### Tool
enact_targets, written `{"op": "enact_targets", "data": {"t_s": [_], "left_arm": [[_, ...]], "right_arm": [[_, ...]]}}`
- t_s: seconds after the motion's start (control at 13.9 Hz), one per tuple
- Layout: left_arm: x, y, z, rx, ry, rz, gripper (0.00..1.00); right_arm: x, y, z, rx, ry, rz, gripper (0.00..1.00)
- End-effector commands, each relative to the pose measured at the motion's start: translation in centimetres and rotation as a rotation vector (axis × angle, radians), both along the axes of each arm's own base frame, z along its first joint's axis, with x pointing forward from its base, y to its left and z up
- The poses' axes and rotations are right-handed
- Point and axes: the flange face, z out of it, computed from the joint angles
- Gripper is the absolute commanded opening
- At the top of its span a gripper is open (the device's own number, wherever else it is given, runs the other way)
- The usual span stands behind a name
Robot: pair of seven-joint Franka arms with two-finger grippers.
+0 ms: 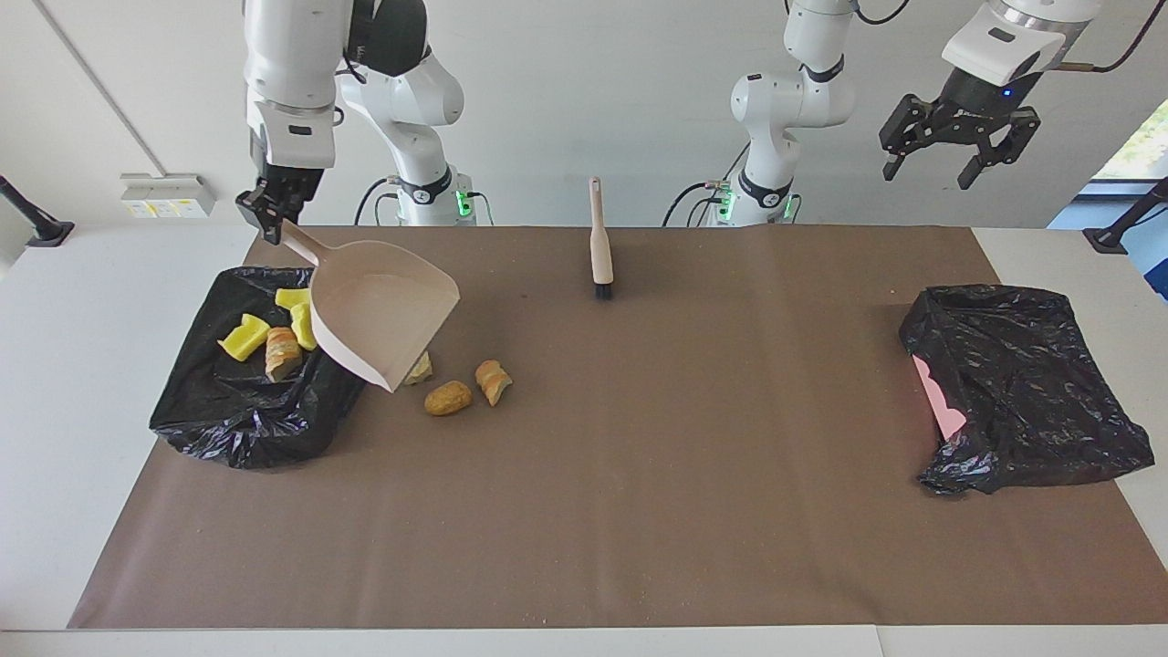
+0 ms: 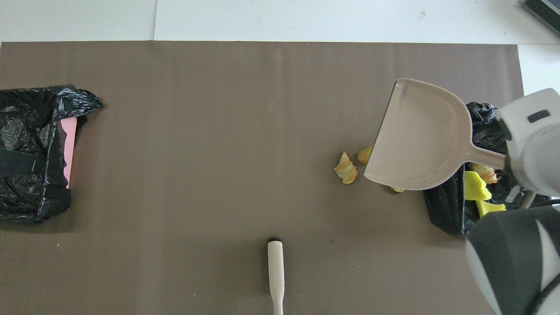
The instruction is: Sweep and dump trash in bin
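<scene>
The robot's right gripper has the dustpan empty (image 2: pixel 425 136) and the middle of the brown mat (image 2: pixel 275 123) is clear, so the gripper should continue to go there and let go of the dustpan once it lies flat.
My right gripper (image 1: pixel 271 208) is shut on the handle of the pinkish-beige dustpan (image 1: pixel 379 308). It holds the empty dustpan tilted in the air over the bin's edge and the nearest lump; the pan also shows in the overhead view (image 2: pixel 420 135). The black-bagged bin (image 1: pixel 246 411) holds three yellow chunks (image 1: pixel 242 338) and one bread lump (image 1: pixel 281 352). Three tan bread lumps lie on the brown mat beside the bin: one (image 1: pixel 421 369) partly hidden by the pan, one (image 1: pixel 448 398) and one (image 1: pixel 493 381). The beige-handled brush (image 1: pixel 599 242) lies on the mat near the robots. My left gripper (image 1: pixel 926 175) is open and empty, raised and waiting.
A second black bag (image 1: pixel 1022 392) with a pink edge (image 1: pixel 938 400) sits at the left arm's end of the mat; it also shows in the overhead view (image 2: pixel 30 153). The brown mat (image 1: pixel 639 474) covers most of the white table.
</scene>
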Motion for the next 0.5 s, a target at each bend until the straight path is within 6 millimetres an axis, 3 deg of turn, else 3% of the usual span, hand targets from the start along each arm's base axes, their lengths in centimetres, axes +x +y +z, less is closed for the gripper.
{"op": "enact_targets", "data": {"t_s": [0.0, 0.14, 0.22, 0.43], "left_arm": [[-0.5, 0.4, 0.2, 0.007, 0.013, 0.001, 1.0], [-0.5, 0.3, 0.3, 0.008, 0.008, 0.001, 1.0], [-0.5, 0.3, 0.3, 0.008, 0.008, 0.001, 1.0], [-0.5, 0.1, 0.2, 0.007, 0.011, -0.005, 1.0]], "right_arm": [[1.7, 6.2, -4.6, 0.104, -0.042, -0.221, 0.0], [2.6, 11.0, -7.8, 0.176, -0.099, -0.39, 0.0], [2.8, 14.3, -10.6, 0.186, -0.1, -0.46, 0.0], [6.2, 21.3, -14.0, 0.302, -0.103, -0.77, 0.0]]}}
